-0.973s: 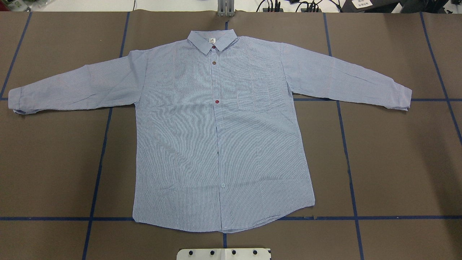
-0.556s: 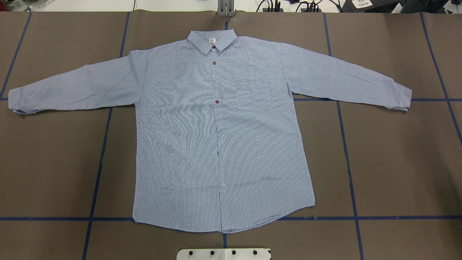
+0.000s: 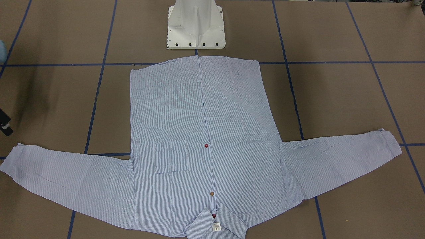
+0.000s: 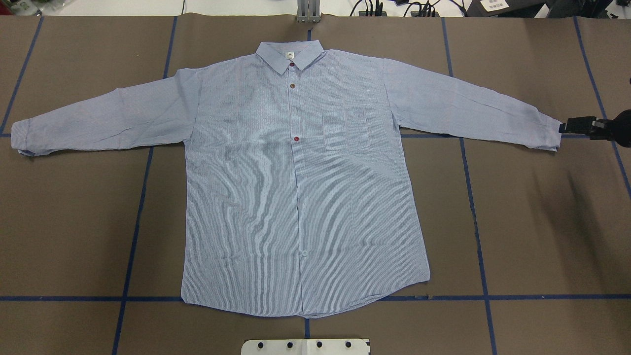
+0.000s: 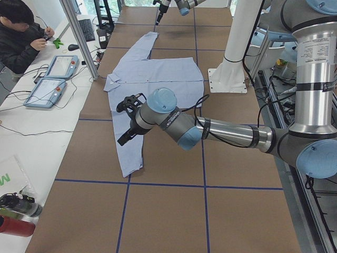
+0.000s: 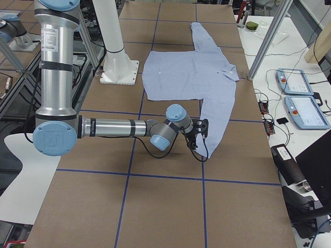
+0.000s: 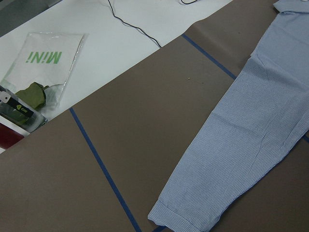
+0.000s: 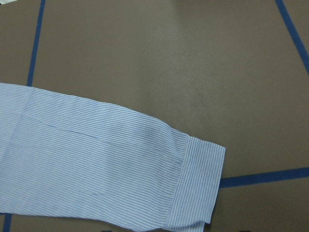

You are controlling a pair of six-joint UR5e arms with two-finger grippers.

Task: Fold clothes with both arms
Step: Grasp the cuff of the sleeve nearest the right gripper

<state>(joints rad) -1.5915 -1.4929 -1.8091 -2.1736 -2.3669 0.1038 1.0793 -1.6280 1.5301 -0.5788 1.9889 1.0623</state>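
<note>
The sleeve (image 3: pixel 75 185) lies long and flat. It should fold at its shoulder seam (image 3: pixel 134 192) and reach past the buttons when I carry the cuff across.
The light-blue striped shirt (image 4: pixel 315 197) lies flat and buttoned on the brown table, collar (image 4: pixel 290 53) far from the robot and both sleeves spread wide. My right gripper (image 4: pixel 562 126) comes in low at the table's right side, its tip just outside the right sleeve's cuff (image 4: pixel 548 129), fingers apart and empty; it also shows at the edge of the front view (image 3: pixel 4 123). My left gripper (image 5: pixel 125 120) hovers over the left sleeve near its cuff (image 7: pixel 186 215). It shows only in the left side view, so I cannot tell its state.
The white pedestal base (image 4: pixel 305 346) stands at the shirt's hem. Blue tape lines (image 4: pixel 138 197) grid the table. A person (image 5: pixel 21 31) sits at the white side bench with two teach pendants (image 5: pixel 52 79). Bottles (image 5: pixel 16 211) and a plastic bag (image 7: pixel 46 58) lie past the left end.
My right gripper has come into the overhead view from the right edge, up to the right cuff, throwing a shadow on the table. The shirt has not moved.
</note>
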